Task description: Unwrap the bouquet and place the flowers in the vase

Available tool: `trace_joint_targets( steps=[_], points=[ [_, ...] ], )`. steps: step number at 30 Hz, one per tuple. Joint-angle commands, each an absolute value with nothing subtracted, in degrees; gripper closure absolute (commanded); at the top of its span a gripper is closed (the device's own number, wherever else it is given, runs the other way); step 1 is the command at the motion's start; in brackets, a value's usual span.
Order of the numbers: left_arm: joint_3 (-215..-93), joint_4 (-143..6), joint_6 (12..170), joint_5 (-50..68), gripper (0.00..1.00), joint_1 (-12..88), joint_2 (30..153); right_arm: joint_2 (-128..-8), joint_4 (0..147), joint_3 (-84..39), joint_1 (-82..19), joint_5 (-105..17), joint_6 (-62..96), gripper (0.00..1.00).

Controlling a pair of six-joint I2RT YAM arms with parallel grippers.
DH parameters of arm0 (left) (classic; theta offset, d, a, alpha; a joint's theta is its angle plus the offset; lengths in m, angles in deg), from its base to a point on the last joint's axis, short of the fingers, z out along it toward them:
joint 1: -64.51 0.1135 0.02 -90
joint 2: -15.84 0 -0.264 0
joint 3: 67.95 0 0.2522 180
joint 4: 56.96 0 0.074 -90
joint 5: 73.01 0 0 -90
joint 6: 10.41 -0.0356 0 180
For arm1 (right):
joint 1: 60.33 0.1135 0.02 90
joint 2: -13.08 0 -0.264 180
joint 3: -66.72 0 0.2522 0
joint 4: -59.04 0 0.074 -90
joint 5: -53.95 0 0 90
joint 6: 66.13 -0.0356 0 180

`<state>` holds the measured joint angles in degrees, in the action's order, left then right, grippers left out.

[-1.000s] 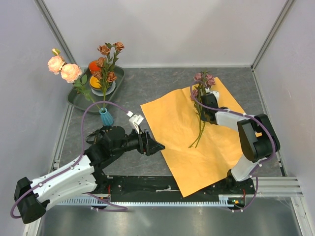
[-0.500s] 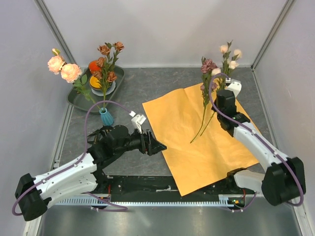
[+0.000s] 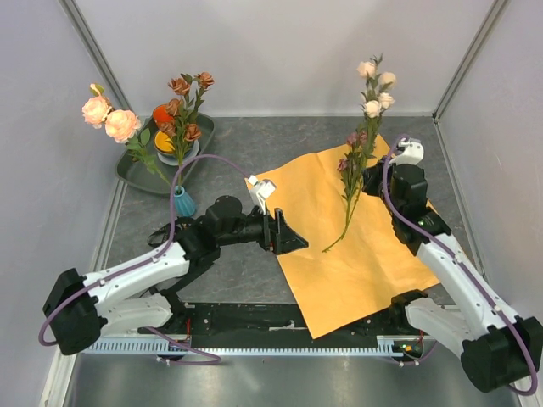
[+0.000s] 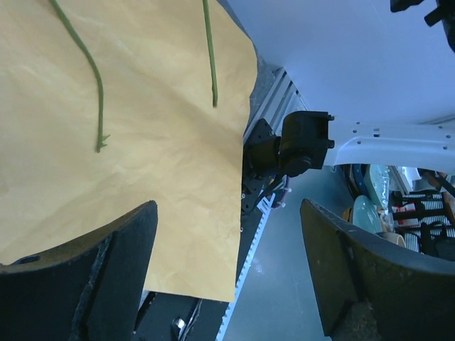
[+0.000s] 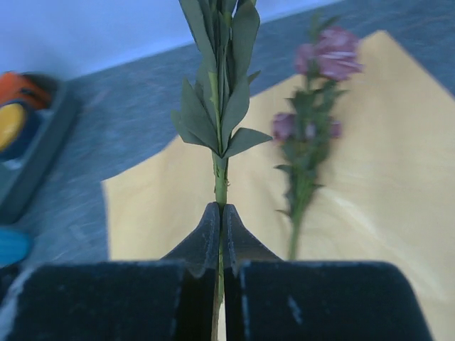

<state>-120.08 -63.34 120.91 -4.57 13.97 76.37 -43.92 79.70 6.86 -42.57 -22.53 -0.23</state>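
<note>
I should take the stem with my left gripper while my right gripper takes hold again at a bloom (image 3: 372,108), because my right gripper is holding the cream-white flowers below their leaves (image 5: 221,179).
In the top view my right gripper (image 3: 373,180) (image 5: 222,209) is shut on the green stem (image 5: 221,181) of the cream-white flowers (image 3: 374,85) and holds them upright above the orange paper sheet (image 3: 356,254) (image 5: 398,199). A mauve flower (image 3: 351,141) (image 5: 333,53) lies on the sheet beside it. The teal vase (image 3: 183,203) stands at the left with peach-pink roses (image 3: 109,117) and rust-brown roses (image 3: 185,106) in it. My left gripper (image 3: 288,237) (image 4: 229,213) is open and empty at the sheet's left edge (image 4: 142,177). Two stem ends (image 4: 89,64) show over the paper.
A dark tray (image 3: 136,176) (image 5: 35,163) at the back left holds an orange cup (image 3: 163,114) (image 5: 18,89) and a yellow bowl (image 3: 168,142). Grey walls close in the left, back and right. A metal rail (image 3: 475,322) runs along the near edge.
The right arm has lifted the cream-white flowers off the sheet and raised them upright. My left arm has reached right to the sheet's edge with its jaws open.
</note>
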Motion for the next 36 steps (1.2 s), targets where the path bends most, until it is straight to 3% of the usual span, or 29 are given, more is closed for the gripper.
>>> trace_joint_targets(
  steps=[1,5,9,15,25,26,28,34,35,36],
  points=[
    [-125.1,-58.3,121.3,-8.8,0.12,13.8,80.4,-37.8,67.4,11.0,-41.7,-41.8,-8.2,1.00],
    [-126.3,-55.6,122.6,-9.4,0.15,13.7,83.9,-34.5,59.1,16.3,-37.8,-46.5,-15.9,1.00],
    [-126.4,-52.5,124.1,-10.6,0.17,13.7,85.8,-32.0,52.3,20.2,-28.5,-40.0,-19.3,1.00],
    [-125.4,-49.1,126.7,-11.7,0.25,13.7,87.6,-31.1,44.1,24.8,-23.5,-38.0,-22.7,1.00],
    [-123.9,-50.8,124.9,-10.9,0.92,13.7,85.6,-31.8,43.2,24.4,-22.2,-42.5,-21.7,1.00],
    [-124.0,-51.8,124.2,-10.8,0.95,13.7,84.8,-31.8,44.1,24.2,-22.3,-44.2,-20.7,1.00],
    [-124.0,-55.3,122.0,-10.2,0.98,13.7,83.3,-31.0,46.8,22.9,-22.3,-45.3,-18.5,0.94],
    [-124.1,-69.4,112.6,-7.8,0.98,13.7,73.2,-31.7,67.6,13.3,-22.4,-53.2,-3.8,0.51],
    [-124.7,-72.3,111.3,-7.4,0.98,13.7,72.2,-32.6,72.1,11.8,-22.4,-55.0,-2.4,0.40],
    [-124.9,-74.2,110.2,-6.6,0.98,13.8,70.1,-34.6,74.4,9.1,-22.5,-56.3,-0.7,0.36]
  ],
)
